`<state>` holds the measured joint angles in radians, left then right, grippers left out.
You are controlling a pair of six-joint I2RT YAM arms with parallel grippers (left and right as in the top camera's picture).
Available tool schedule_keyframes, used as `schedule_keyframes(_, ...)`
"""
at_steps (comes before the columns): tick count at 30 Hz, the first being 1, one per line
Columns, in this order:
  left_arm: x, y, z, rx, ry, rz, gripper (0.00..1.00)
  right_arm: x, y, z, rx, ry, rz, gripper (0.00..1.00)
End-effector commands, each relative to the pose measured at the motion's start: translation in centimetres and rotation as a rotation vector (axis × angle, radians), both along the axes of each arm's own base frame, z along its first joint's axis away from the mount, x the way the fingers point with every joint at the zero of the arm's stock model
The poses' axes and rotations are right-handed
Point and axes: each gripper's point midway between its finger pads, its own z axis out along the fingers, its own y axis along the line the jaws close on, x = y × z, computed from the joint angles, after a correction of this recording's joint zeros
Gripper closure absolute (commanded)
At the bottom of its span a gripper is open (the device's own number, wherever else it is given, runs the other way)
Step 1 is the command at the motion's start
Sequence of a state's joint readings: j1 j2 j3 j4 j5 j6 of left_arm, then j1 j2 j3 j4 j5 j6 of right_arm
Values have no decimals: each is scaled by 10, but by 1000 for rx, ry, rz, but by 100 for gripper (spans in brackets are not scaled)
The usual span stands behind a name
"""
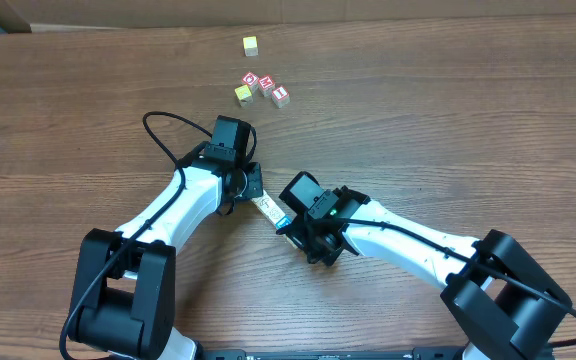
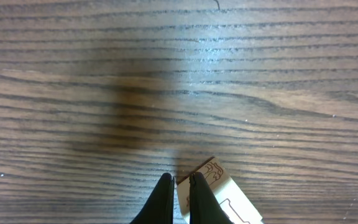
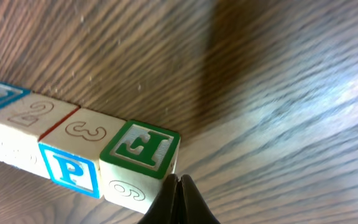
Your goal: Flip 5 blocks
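The row is slanted and the green block's lower corner [image 3: 161, 178] meets my right gripper's fingers, so I should swing the row straight, move back and push on the row's end side [image 3: 174, 150].
A short row of pale cream blocks [image 1: 268, 210] lies end to end between my two grippers at mid-table. In the right wrist view the row ends in a block with a green letter face [image 3: 140, 146]. Beside it comes one with a blue "P" [image 3: 67, 169], then a further cream block [image 3: 23, 118]. My right gripper [image 3: 180, 184] is shut, its tips against the green block's lower corner. My left gripper [image 2: 180, 185] is shut too. Its tips rest at the other end of the row, where a cream face with line markings [image 2: 219, 186] shows beside the right finger.
A cluster of red-and-white cubes [image 1: 267, 86] with a yellow cube [image 1: 242, 94] sits at the far middle of the table. Another yellow cube [image 1: 251, 45] lies beyond them. Both arms [image 1: 178, 205] reach in from the near edge.
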<state>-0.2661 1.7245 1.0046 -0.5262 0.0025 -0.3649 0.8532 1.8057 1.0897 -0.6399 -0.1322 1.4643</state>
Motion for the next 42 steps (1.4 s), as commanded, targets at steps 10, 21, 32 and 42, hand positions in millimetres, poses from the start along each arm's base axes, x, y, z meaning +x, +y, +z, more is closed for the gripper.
schedule_keyframes(10, -12, -15, -9, -55, 53, -29, 96, 3, 27, 8, 85, -9, -107, 93)
schedule_keyframes(21, -9, -16, -8, -58, 41, -29, 96, -7, 34, 9, 99, 41, -219, 79)
schedule_keyframes(32, -8, -16, -7, -57, 34, -28, 96, -10, 47, 12, 127, 19, -225, 79)
schedule_keyframes(42, -5, -8, -7, -15, 20, -13, 95, -23, 57, 12, 123, 0, -207, 78)
